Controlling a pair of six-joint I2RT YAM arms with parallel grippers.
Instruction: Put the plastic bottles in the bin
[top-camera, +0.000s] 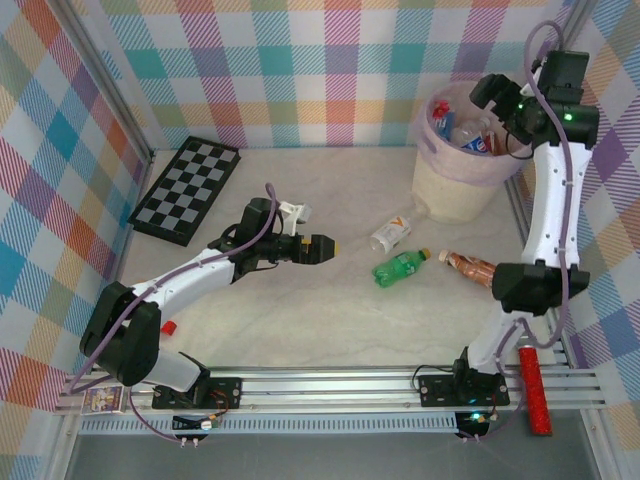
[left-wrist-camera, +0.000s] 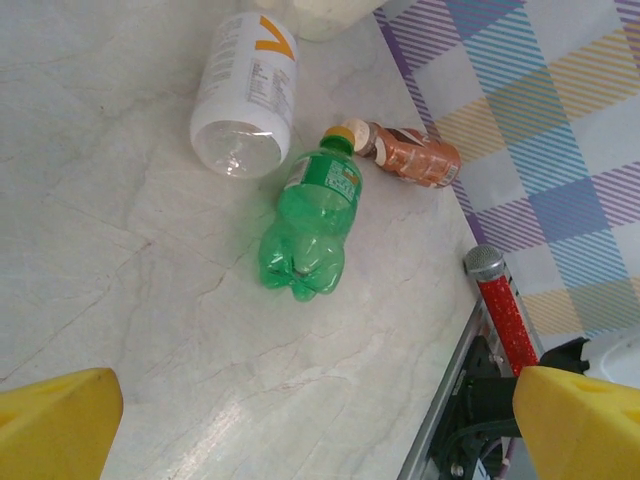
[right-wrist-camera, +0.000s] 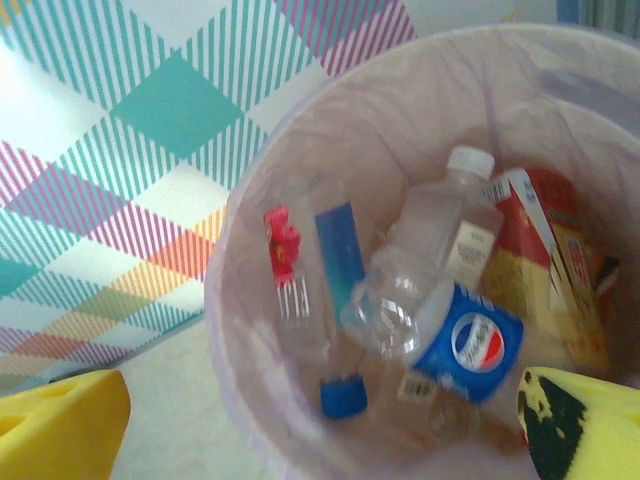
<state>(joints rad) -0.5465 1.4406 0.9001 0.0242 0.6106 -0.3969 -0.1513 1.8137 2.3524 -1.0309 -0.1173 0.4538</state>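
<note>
The brown bottle's bottom end (top-camera: 484, 272) points away from the green bottle. My right gripper keeps moving there open until its fingers close around that end.
Three plastic bottles lie on the table: a clear one with a white label (top-camera: 390, 235) (left-wrist-camera: 245, 95), a green one (top-camera: 402, 266) (left-wrist-camera: 310, 215) and a brown one (top-camera: 470, 266) (left-wrist-camera: 410, 155). My left gripper (top-camera: 330, 247) (left-wrist-camera: 320, 430) is open and empty, a short way left of the green bottle. The cream bin (top-camera: 455, 190) with its pink liner (right-wrist-camera: 230, 260) stands at the back right. My right gripper (top-camera: 500, 105) (right-wrist-camera: 320, 430) hangs open and empty above it. Inside lie a Pepsi-labelled bottle (right-wrist-camera: 440, 330), a white-capped bottle (right-wrist-camera: 445, 215) and a blue-capped bottle (right-wrist-camera: 320, 300).
A folded chessboard (top-camera: 187, 190) lies at the back left. A red glittery microphone (top-camera: 535, 390) (left-wrist-camera: 505, 310) rests on the front rail (top-camera: 330, 385) at the right. Checked walls close in the table.
</note>
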